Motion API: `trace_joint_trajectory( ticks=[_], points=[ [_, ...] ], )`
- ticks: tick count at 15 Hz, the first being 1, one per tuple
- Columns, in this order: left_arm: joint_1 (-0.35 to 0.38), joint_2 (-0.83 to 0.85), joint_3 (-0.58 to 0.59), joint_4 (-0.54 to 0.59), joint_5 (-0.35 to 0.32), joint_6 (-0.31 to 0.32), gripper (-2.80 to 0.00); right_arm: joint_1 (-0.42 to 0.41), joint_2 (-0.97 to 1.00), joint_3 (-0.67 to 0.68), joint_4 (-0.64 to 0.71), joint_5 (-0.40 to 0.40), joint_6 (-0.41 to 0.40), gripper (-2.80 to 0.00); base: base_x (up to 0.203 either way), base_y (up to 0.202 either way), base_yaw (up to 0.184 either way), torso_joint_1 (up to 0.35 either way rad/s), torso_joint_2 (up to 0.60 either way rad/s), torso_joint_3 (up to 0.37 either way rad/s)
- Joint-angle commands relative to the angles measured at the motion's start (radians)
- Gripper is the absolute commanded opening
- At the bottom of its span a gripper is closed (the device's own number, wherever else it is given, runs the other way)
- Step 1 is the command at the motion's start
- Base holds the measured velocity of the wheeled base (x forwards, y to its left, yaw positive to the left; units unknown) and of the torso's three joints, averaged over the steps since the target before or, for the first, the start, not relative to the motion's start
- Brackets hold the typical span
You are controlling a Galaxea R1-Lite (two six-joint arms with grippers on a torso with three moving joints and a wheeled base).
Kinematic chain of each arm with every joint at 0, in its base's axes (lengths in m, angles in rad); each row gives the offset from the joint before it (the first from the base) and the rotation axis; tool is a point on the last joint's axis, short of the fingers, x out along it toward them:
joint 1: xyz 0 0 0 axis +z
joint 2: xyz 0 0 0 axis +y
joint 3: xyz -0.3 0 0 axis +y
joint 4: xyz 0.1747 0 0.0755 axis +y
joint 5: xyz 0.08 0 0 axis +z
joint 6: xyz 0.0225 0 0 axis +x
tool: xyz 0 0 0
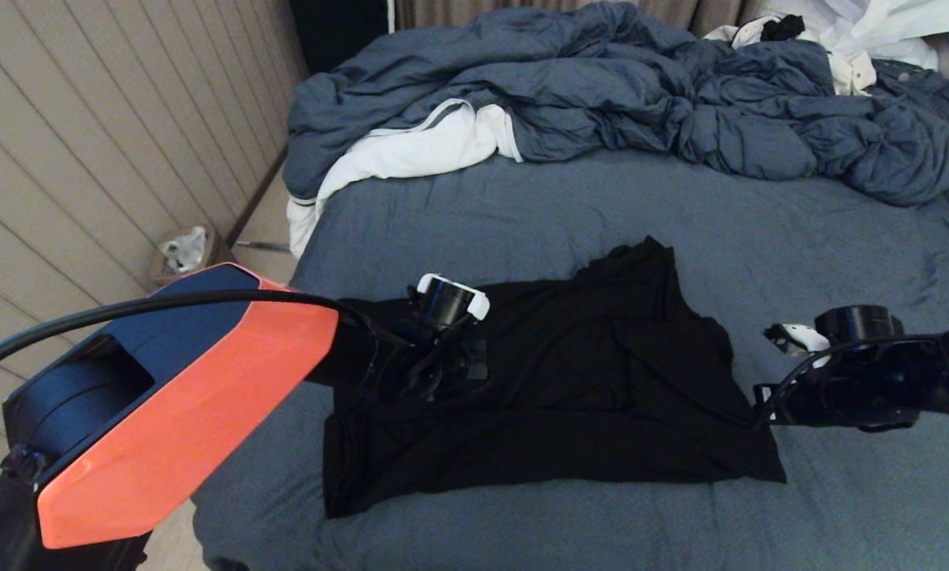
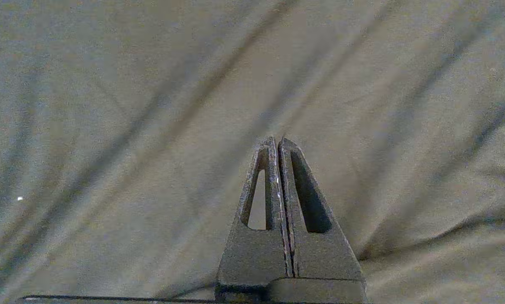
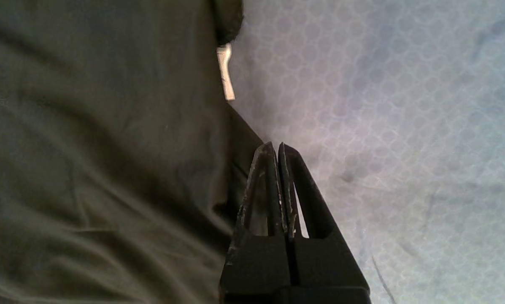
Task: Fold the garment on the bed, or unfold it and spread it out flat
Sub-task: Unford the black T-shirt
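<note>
The robot's right gripper is closed and empty at the shirt's edge (image 3: pixel 246 123) by the white tag. It should open, go around both sides of the tucked cloth (image 3: pixel 241 171) there and pull it out.
The garment (image 1: pixel 585 381), a black T-shirt, lies loosely folded on the bed (image 1: pixel 522 206), its plain side up with creases across it. My left gripper (image 1: pixel 442 377) hangs over the shirt's left part. In the left wrist view the left gripper (image 2: pixel 277 141) is shut with nothing between its fingers, and creased cloth (image 2: pixel 109 126) fills the background. My right gripper (image 1: pixel 762 406) is at the shirt's right edge. The right gripper (image 3: pixel 276 145) is also shut and empty, above the line where the shirt (image 3: pixel 100 147) meets the sheet (image 3: pixel 404 126). A white tag (image 3: pixel 225 71) sticks out at that edge.
A rumpled blue duvet (image 1: pixel 601 87) with white lining covers the far part of the bed. A white clothes pile (image 1: pixel 862 32) lies at the far right. A panelled wall (image 1: pixel 86 143) runs along the left, with a small bin (image 1: pixel 182 252) on the floor.
</note>
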Motion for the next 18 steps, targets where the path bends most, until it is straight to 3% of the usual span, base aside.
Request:
trace_joint_trajectory(
  ticks=[1,7,8,18],
  points=[
    [0.001,0.000,-0.001,-0.001,0.002,-0.003,-2.80,0.007,0.003,0.004,-0.002,0.000,-0.001,-2.80,0.000,0.000,0.000,0.000,0.00,0.000],
    [0.001,0.002,0.002,-0.001,0.002,-0.004,-2.80,0.027,0.011,0.017,-0.023,-0.001,0.000,-2.80,0.000,0.000,0.000,0.000,0.00,0.000],
    [0.001,0.000,0.001,-0.003,0.002,-0.004,-2.80,0.027,0.012,0.018,-0.026,-0.003,0.000,0.00,0.000,0.000,0.000,0.000,0.00,0.000],
    [0.001,0.002,0.007,-0.003,0.002,-0.003,-2.80,0.020,-0.020,0.034,-0.044,0.002,0.001,0.00,0.000,0.000,0.000,0.000,0.00,0.000]
  ],
)
